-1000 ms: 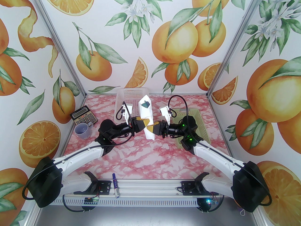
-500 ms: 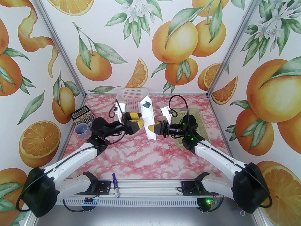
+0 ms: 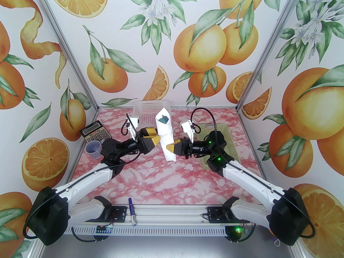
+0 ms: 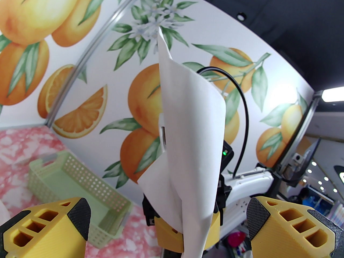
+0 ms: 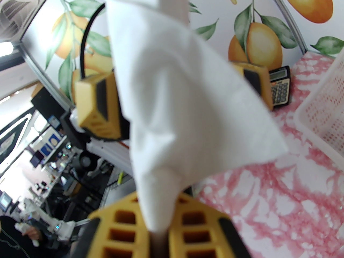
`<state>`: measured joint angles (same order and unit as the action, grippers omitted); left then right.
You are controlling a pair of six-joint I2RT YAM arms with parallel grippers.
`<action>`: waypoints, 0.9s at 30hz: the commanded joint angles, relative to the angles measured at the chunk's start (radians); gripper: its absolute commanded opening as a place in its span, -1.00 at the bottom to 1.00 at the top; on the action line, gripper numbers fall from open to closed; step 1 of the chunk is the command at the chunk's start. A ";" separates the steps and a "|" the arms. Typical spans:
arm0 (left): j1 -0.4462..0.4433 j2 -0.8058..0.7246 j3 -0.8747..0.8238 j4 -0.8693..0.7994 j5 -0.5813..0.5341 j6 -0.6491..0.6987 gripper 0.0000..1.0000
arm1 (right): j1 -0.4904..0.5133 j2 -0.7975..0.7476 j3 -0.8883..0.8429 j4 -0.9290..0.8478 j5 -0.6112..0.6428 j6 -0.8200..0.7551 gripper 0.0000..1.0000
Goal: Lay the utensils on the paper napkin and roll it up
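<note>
My left gripper should clamp the roll's middle before my right gripper takes a new hold, because a loose napkin flap sticks out of the roll beside my right gripper.
The paper napkin [image 3: 166,136] is rolled into a white tube and stands tilted above the table. A dark teal patch shows at its top end. My right gripper [image 3: 170,147] is shut on the roll's lower part; in the right wrist view the napkin [image 5: 172,90] rises from between my fingers [image 5: 193,224]. My left gripper [image 3: 156,136] stands open just left of the roll, apart from it. From the left wrist the napkin [image 4: 193,133] hangs between and beyond my spread fingers [image 4: 78,216].
A white mesh basket [image 3: 150,109] stands at the back, a green basket [image 3: 223,141] under the right arm. A calculator [image 3: 96,134] and a purple cup [image 3: 93,148] sit at the left. A blue-capped marker [image 3: 132,210] lies on the front rail.
My left gripper has opened, let go of the napkin roll and drawn back to the left. The right gripper keeps its hold, and the roll has shifted slightly left.
</note>
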<state>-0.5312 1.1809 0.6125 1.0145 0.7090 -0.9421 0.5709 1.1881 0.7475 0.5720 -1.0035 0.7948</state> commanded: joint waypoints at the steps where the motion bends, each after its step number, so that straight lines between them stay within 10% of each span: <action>1: -0.023 0.035 0.020 0.085 0.027 -0.021 1.00 | 0.022 0.022 0.039 0.031 0.004 -0.019 -1.00; 20: -0.096 0.146 0.089 0.224 0.067 -0.060 1.00 | 0.071 0.058 0.051 0.055 0.027 -0.020 -1.00; 27: -0.104 0.125 0.092 0.216 0.076 -0.043 0.62 | 0.070 0.040 0.044 0.049 0.055 -0.033 -1.00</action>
<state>-0.6315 1.3239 0.6769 1.2018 0.7681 -0.9920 0.6350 1.2453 0.7765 0.5869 -0.9791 0.7898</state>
